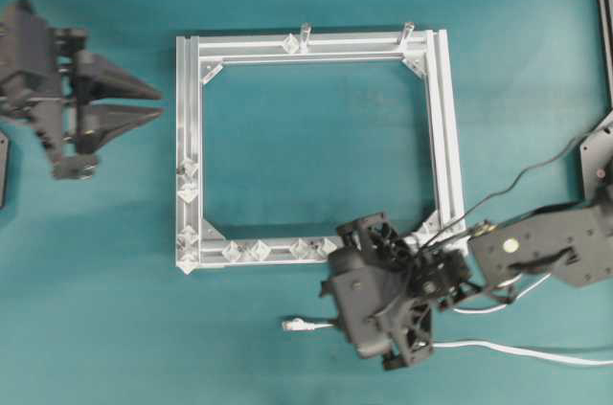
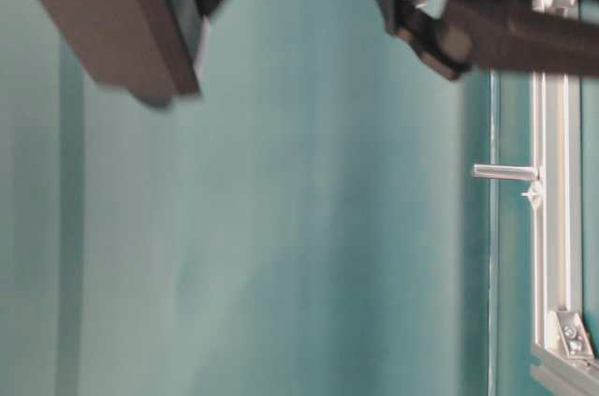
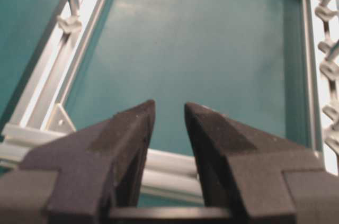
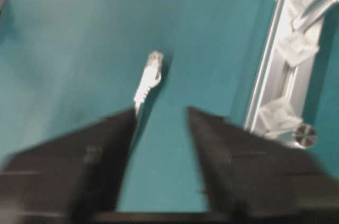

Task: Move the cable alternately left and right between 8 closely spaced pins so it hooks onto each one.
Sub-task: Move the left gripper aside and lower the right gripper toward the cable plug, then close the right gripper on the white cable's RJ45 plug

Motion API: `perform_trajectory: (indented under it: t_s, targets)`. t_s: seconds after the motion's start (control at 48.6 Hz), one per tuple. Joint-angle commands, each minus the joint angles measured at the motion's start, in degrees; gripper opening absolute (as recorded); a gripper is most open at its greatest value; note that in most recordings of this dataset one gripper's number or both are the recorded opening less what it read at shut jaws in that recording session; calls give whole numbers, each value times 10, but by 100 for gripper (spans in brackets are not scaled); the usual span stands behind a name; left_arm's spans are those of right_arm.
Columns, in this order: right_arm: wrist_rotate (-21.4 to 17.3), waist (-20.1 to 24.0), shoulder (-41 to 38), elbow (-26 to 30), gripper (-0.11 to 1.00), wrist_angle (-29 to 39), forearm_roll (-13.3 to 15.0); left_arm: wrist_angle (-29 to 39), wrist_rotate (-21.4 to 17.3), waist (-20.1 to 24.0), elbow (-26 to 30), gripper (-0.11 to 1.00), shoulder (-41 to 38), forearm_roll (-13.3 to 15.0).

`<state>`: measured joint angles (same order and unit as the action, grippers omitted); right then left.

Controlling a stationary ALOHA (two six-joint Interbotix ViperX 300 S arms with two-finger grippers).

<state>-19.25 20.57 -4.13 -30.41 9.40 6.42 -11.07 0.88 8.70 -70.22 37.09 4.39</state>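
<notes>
Ribs (image 4: 141, 96) run along the white cable's neck (image 4: 144, 89) behind the plug. I expect that neck to bend sideways as I carry the plug along the frame.
The white cable (image 1: 536, 352) lies on the teal table below the silver frame (image 1: 441, 137). Its small plug (image 1: 292, 325) points left. Several translucent diamond pins (image 1: 259, 250) sit along the frame's bottom rail and more (image 1: 189, 192) on its left rail. My right gripper (image 4: 161, 108) hovers open over the cable just behind the plug (image 4: 151, 70). The cord passes under its left finger and only table shows between the jaws. My left gripper (image 1: 158, 103) stands open left of the frame, with nothing in it and a frame rail (image 3: 175, 168) just to the right of its fingertips.
Two grey upright posts (image 1: 305, 34) (image 1: 407, 32) stand on the frame's top rail, with one more stud (image 1: 290, 43) beside the left one. Black wires (image 1: 517, 180) run to the right arm. In the table-level view, blurred arm parts (image 2: 122, 22) fill the top.
</notes>
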Motion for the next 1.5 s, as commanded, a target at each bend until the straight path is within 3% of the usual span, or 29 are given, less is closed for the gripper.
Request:
perform_trajectory:
  t_s: [0.0,0.226,0.432,0.556,1.05,1.482]
  targets:
    - [-14,3,-4,34,55,25,1,11,0,-1,-19,37,47,-3]
    - [-43,3,-33,72,54,51,2,76,0,-1,-89,37,213,-4]
    - [-47,3,-63,103,54,73,1,176,1,1,-120,37,372,-5]
    - [-47,3,-82,112,54,76,1,197,1,3,-127,37,423,-5]
    - [-95,9,-139,139,54,75,-1,190,-2,4,-125,37,388,-5]
    - [-98,18,-167,145,54,71,-1,190,1,2,-125,37,388,-5]
